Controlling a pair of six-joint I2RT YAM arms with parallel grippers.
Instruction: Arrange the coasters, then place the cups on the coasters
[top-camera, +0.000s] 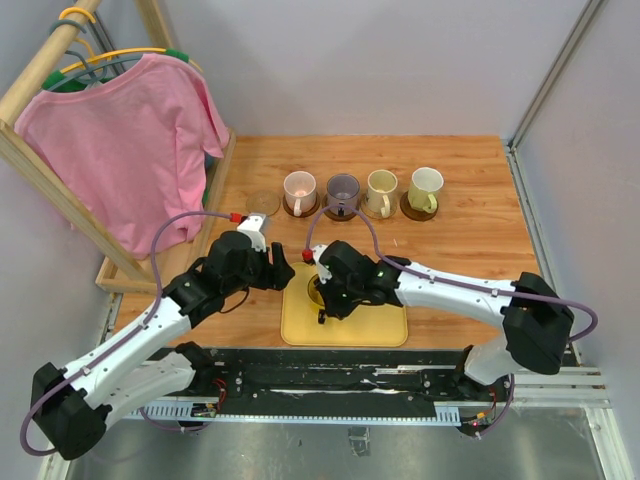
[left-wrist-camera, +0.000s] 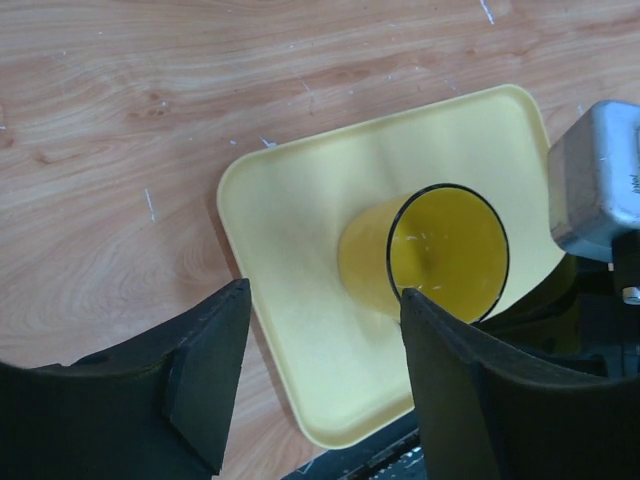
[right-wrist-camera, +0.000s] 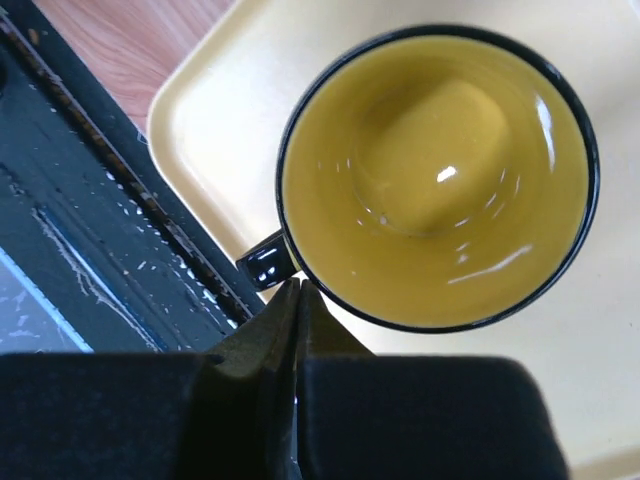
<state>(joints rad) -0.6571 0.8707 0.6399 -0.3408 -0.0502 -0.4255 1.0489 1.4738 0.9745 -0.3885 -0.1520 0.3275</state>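
Next, my right gripper moves back from the yellow cup (top-camera: 315, 291) so my left gripper can take the cup, because the empty tan coaster (top-camera: 263, 204) is on my left gripper's side.
A translucent yellow cup (right-wrist-camera: 435, 175) with a dark rim stands upright on the yellow tray (right-wrist-camera: 215, 110). Its small dark handle (right-wrist-camera: 265, 262) points toward the table's near edge. My right gripper (right-wrist-camera: 298, 292) is shut, its tips right beside the handle with nothing between them. My left gripper (left-wrist-camera: 325, 370) is open over the tray's edge, and the yellow cup (left-wrist-camera: 440, 255) lies just beyond its right finger (left-wrist-camera: 455, 385). In the top view, pink (top-camera: 299, 186), purple-grey (top-camera: 343, 189) and pale-green (top-camera: 425, 184) cups stand on dark coasters (top-camera: 299, 209), and a cream cup stands on a light one. One tan coaster (top-camera: 263, 203) lies bare.
The yellow tray (top-camera: 370, 322) lies at the near edge between both arms. A wooden rack (top-camera: 30, 155) with a pink shirt (top-camera: 130, 140) stands at the left, its base reaching the tabletop. Black rails (top-camera: 330, 375) run along the front.
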